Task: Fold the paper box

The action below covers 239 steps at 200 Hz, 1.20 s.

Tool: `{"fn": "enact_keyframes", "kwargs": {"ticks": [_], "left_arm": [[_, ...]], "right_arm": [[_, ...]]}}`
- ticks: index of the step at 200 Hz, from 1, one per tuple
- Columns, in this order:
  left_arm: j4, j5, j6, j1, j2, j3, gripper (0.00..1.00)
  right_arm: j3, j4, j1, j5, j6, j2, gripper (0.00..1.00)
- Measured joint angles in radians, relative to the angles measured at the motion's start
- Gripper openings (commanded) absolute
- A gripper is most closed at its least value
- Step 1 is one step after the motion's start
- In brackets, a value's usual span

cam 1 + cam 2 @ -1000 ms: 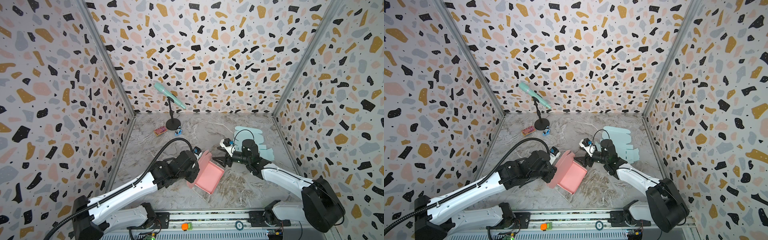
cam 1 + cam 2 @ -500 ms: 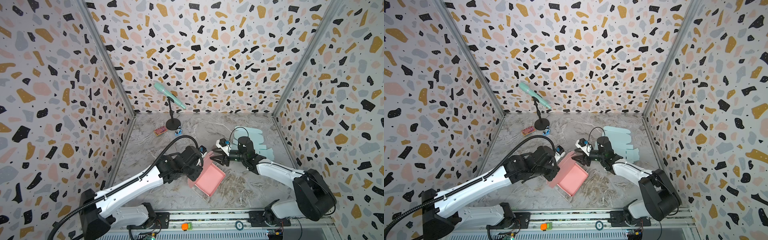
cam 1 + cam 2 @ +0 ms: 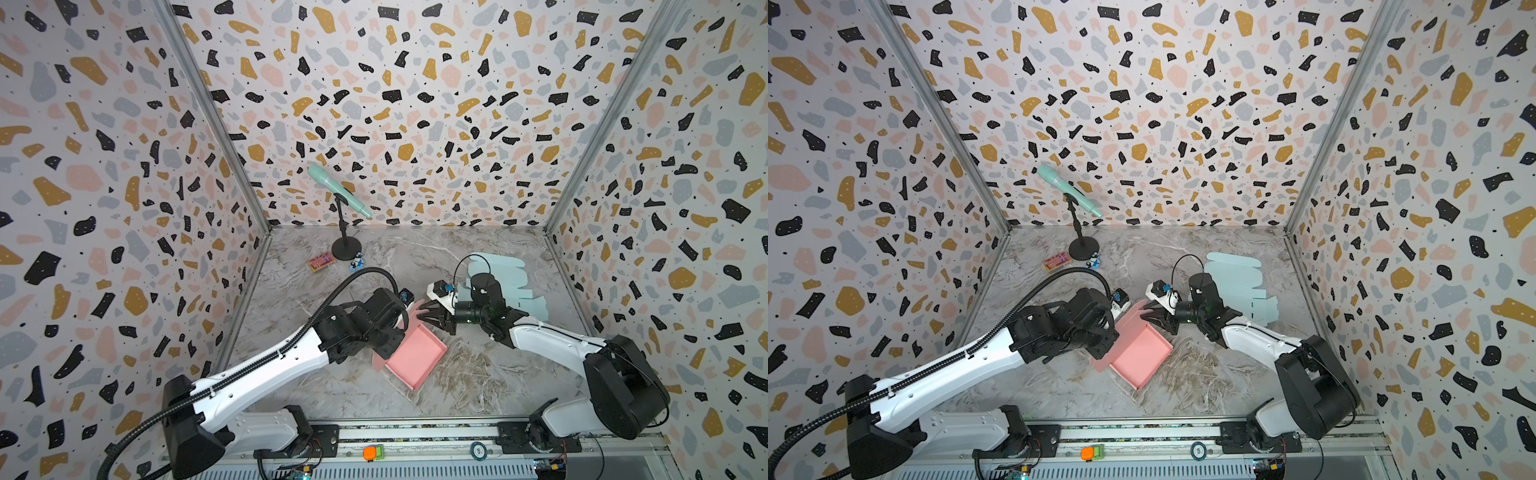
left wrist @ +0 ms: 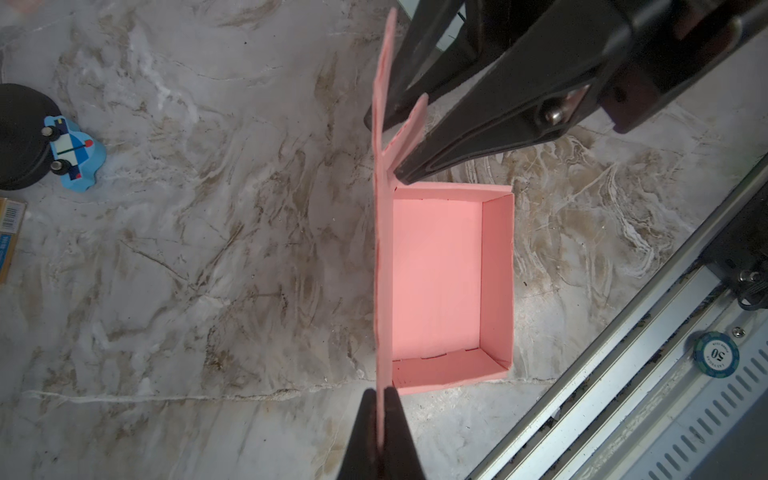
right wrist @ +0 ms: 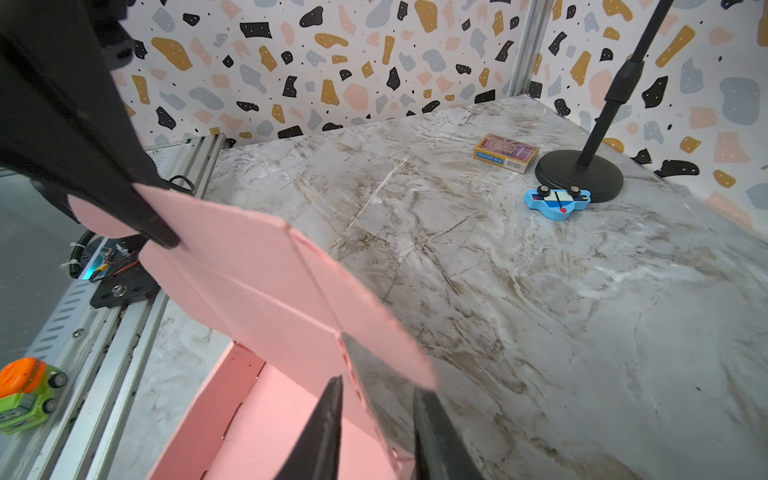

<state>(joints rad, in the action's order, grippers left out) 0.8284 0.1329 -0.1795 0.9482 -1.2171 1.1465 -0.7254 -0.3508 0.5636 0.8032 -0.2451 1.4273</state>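
The tray [image 3: 417, 357] is at a crooked angle to the metal rail. Next, my left gripper should go to the lid's near side flap [image 3: 378, 362] and help turn the box straight.
The pink paper box [image 3: 415, 357] [image 3: 1140, 353] lies open on the marble table, its tray formed and its lid panel [image 4: 384, 249] standing on edge. My left gripper [image 4: 380, 392] [image 3: 388, 353] is shut on the near end of that lid panel. At the far end my right gripper [image 5: 376, 399] [image 3: 417, 313] straddles the lid's rounded side flap [image 4: 415, 120] along its perforated fold. A gap still shows between its fingers [image 5: 330, 419] and the paper.
A flat teal paper sheet [image 3: 498, 278] lies behind the right arm. At the back stand a microphone stand [image 3: 346, 250], a card pack [image 3: 321, 262] and a blue toy car [image 3: 356, 262]. The metal rail [image 3: 415, 432] along the front carries an orange-green toy [image 3: 372, 453].
My right gripper moved left onto the lid's flap and its jaws narrowed around it. The left arm kept its grip on the lid.
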Motion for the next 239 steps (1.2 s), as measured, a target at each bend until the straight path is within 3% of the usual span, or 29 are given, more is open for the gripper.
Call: {"fn": "enact_keyframes", "kwargs": {"ticks": [62,110,137,165,188,239], "left_arm": [[0.024,0.051,0.004,-0.018,-0.003,0.001,0.0],[-0.003,0.085,-0.012,-0.028,-0.007,-0.005,0.36],[-0.073,0.089,-0.045,-0.051,0.003,-0.058,0.62],[-0.134,0.084,-0.095,-0.098,0.032,-0.14,0.79],[-0.206,0.061,-0.148,-0.144,0.119,-0.242,0.86],[-0.338,0.054,-0.218,-0.161,0.27,-0.388,0.88]], "right_arm": [[0.0,0.016,0.006,-0.007,-0.023,0.0,0.09],[0.0,0.024,0.011,-0.019,-0.029,0.012,0.04],[0.0,0.031,0.011,-0.037,-0.03,0.024,0.02],[0.0,0.038,0.011,-0.058,-0.029,0.027,0.0],[0.0,0.038,0.011,-0.077,-0.026,0.027,0.0],[0.0,0.037,0.01,-0.12,0.001,0.027,0.0]]}}
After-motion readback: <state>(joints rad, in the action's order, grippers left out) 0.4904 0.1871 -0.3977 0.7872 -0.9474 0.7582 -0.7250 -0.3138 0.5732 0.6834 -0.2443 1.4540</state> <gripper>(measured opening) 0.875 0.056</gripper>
